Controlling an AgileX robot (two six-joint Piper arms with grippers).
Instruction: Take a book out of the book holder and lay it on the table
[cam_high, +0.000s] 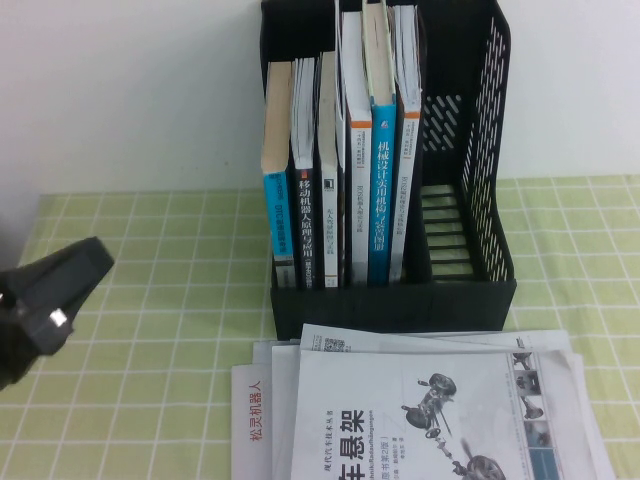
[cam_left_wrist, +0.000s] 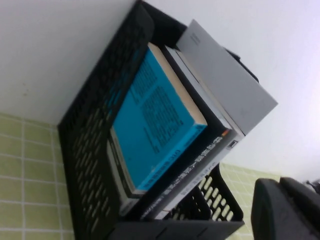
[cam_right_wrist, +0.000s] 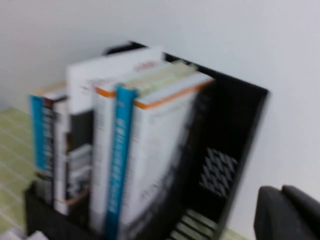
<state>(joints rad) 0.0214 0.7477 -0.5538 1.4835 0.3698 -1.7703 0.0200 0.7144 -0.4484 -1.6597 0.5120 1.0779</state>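
Observation:
My right gripper needs to wait, because the white end book stands tight (cam_high: 396, 150) against the blue book. My left gripper should reach over their tops (cam_high: 396, 20) before my right gripper pulls the end book out.
The black book holder (cam_high: 470, 292) stands at the back of the table. Several books (cam_high: 352, 180) stand upright in its left part; its right part is empty. My left gripper (cam_high: 88, 262) is raised at the table's left, left of the holder and apart from it, shut and empty. In the left wrist view the left gripper (cam_left_wrist: 280, 186) sits beside the holder (cam_left_wrist: 85, 150), which holds a blue-covered book (cam_left_wrist: 150, 120). My right gripper (cam_right_wrist: 281, 192) is shut and empty, raised to the right of the holder (cam_right_wrist: 235, 130) and its books (cam_right_wrist: 150, 150). It is outside the high view.
Several books and papers (cam_high: 430, 410) lie flat on the green checked tablecloth (cam_high: 150, 400) just in front of the holder. A white wall (cam_high: 130, 90) stands close behind the holder.

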